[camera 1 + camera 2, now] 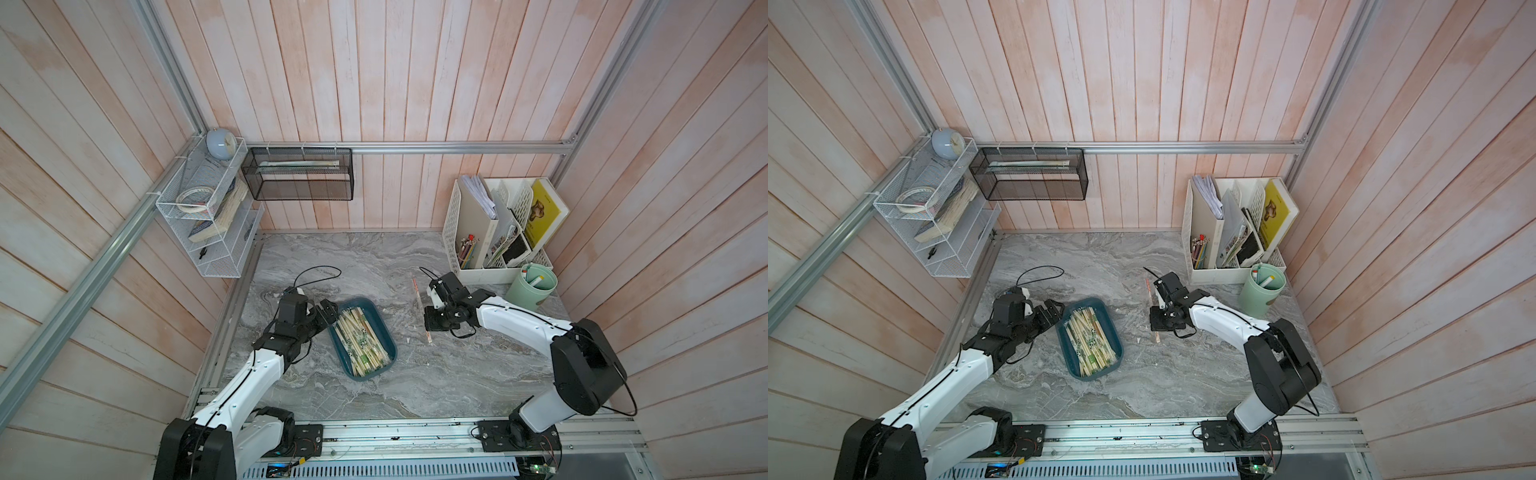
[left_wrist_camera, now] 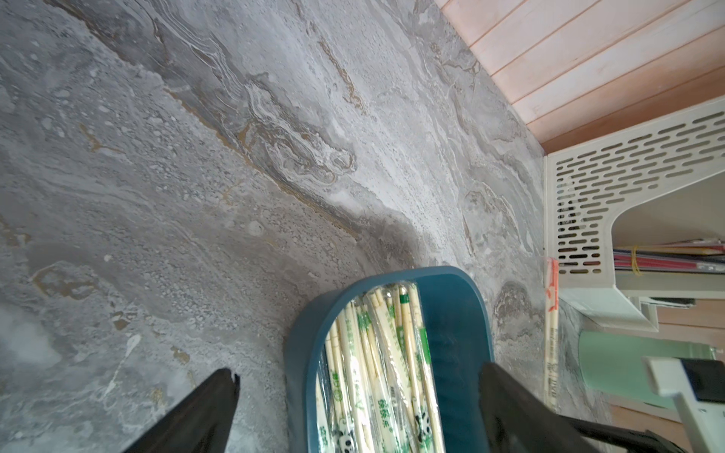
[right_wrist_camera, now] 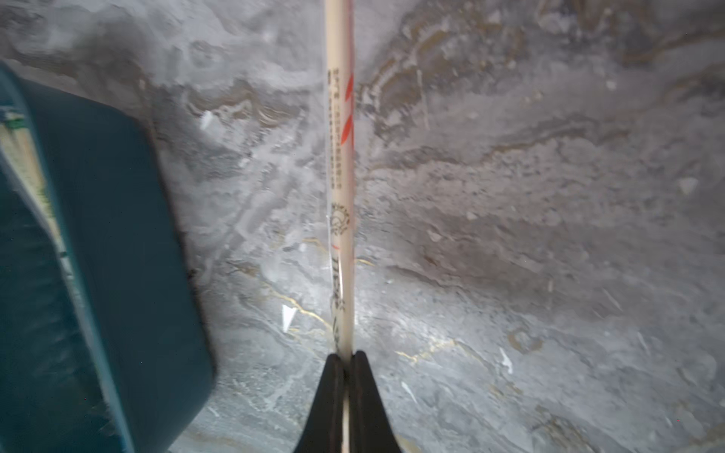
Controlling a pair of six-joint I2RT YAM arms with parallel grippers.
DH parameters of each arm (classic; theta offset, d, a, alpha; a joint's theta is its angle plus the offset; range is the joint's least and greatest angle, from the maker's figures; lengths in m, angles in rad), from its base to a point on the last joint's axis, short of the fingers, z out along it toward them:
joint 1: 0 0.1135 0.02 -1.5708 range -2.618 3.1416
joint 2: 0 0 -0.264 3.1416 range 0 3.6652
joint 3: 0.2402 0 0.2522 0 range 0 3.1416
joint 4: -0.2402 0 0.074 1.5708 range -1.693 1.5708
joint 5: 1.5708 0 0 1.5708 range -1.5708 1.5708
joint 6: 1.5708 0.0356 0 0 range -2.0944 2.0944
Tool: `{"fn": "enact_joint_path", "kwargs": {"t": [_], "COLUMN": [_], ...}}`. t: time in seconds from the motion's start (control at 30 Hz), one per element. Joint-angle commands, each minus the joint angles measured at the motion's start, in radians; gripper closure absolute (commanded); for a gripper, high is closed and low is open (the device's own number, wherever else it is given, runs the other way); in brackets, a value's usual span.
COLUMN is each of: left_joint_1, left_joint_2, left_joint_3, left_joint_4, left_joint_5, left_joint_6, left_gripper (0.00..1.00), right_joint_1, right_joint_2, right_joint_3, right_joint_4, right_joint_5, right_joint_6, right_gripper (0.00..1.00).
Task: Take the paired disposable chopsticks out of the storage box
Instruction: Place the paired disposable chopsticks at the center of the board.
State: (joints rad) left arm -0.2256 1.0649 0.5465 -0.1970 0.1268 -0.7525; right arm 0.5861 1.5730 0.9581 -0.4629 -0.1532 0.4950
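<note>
I keep moving the red-marked chopstick pair (image 1: 417, 293) away with my right gripper, as the pair is clear of the tray, and then let it go flat on the open tabletop (image 1: 447, 347).
The storage box (image 1: 384, 322) (image 1: 1113, 332) is a teal tray lying left of the table's middle. It is full of paired disposable chopsticks (image 1: 362, 343) (image 1: 1091, 344) in clear sleeves with green print. My left gripper (image 1: 330, 313) (image 2: 357, 372) is open at the tray's far left corner. One finger is outside the tray wall (image 2: 455, 313) and the other is over its inside. My right gripper (image 1: 427, 322) (image 3: 345, 355) is shut on one red-marked chopstick pair (image 1: 417, 291) (image 3: 340, 196). It holds the pair low over the tabletop, right of the tray (image 3: 117, 235).
A white perforated file organiser (image 1: 451, 224) with pencils, papers and a yellow book stands at the back right. A pale green cup (image 1: 534, 291) stands in front of it. A black mesh basket (image 1: 299, 178) and a white wire shelf (image 1: 203, 216) hang at the back left.
</note>
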Motion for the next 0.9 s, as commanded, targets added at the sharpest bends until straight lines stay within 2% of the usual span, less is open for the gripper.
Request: {"fn": "enact_joint_path", "kwargs": {"t": [0.0,0.4,0.53,0.7,0.87], "left_joint_1": [-0.035,-0.091,-0.093,-0.095,-0.095], "left_joint_2": [0.003,0.080,0.097,0.120,0.139], "left_joint_3": [0.024,0.012,0.013,0.015,0.022], "left_joint_4": [-0.019,0.053,0.076,0.112,0.139], "left_joint_5": [0.004,-0.006,-0.004,0.006,0.010], "left_joint_6": [-0.007,-0.045,-0.048,-0.048,-0.045], "left_gripper": [0.00,0.00,0.00,0.00,0.00], "right_joint_1": [-0.029,-0.107,-0.123,-0.129,-0.127], "right_joint_2": [-0.036,-0.074,-0.078,-0.105,-0.138], "right_joint_3": [-0.062,-0.177,-0.178,-0.168,-0.137], "right_joint_4": [0.028,0.046,0.039,0.022,-0.012], "right_joint_5": [0.030,0.084,0.098,0.109,0.100], "right_joint_6": [-0.005,0.014,0.011,0.008,0.005], "right_gripper": [1.00,1.00,0.88,0.66,0.54]}}
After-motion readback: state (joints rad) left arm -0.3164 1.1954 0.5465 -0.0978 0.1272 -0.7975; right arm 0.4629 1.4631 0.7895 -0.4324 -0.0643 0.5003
